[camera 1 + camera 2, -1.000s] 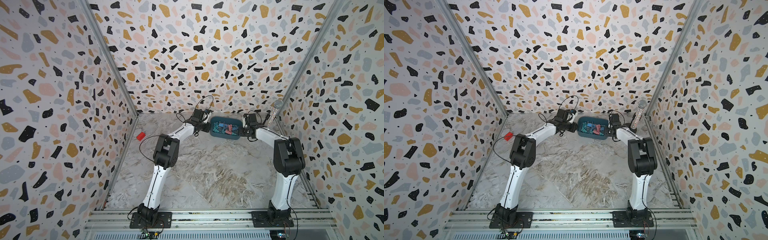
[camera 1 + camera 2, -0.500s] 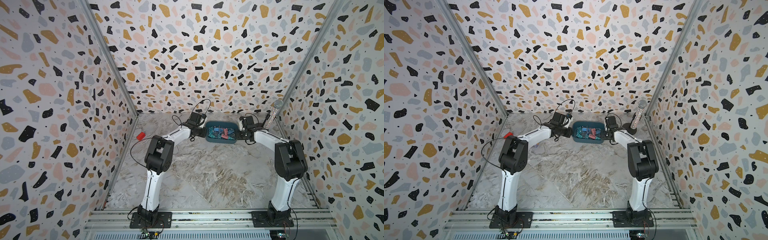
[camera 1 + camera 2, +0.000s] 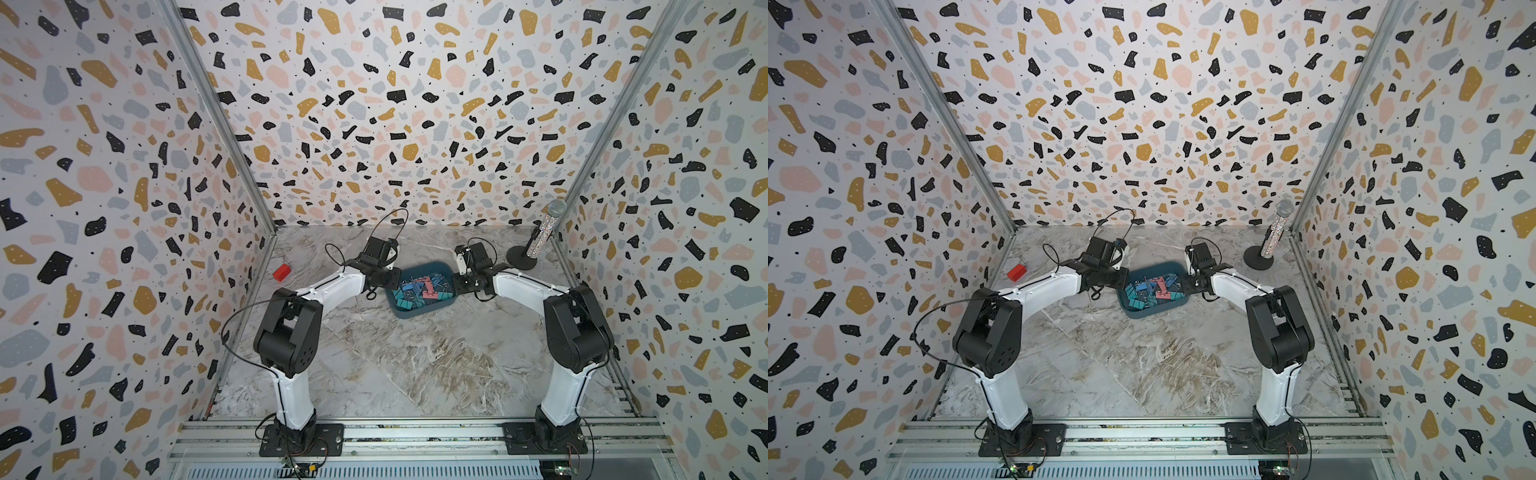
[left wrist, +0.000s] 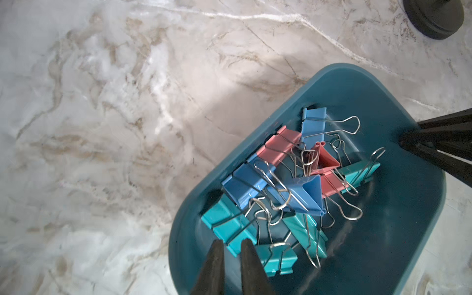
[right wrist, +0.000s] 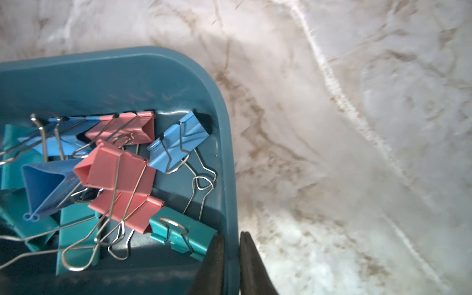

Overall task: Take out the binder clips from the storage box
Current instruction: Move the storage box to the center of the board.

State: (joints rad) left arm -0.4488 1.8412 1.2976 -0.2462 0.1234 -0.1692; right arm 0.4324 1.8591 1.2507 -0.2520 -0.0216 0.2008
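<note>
The storage box has both fingers of my left gripper inside it, clear of its rim. Next, my left gripper backs out, opens and goes over the storage box's rim with one finger on each side.
The storage box, a dark teal-blue tub, hangs tilted between my two grippers at the back middle of the table in both top views. The binder clips, teal, blue and pink with silver wire handles, lie heaped inside it. My left gripper is shut at the box's left end, its fingers almost together over the near wall. My right gripper is shut on the right rim, one finger inside and one outside. The clips lie loose in the box.
A red block lies near the left wall. A glittery microphone on a round black stand stands at the back right corner. Patterned walls close in three sides of the marble table.
Both arms have drawn back from the rear wall, bringing the box toward the front and a little left. The box now sits turned and tilted, and the clips have slid together.
</note>
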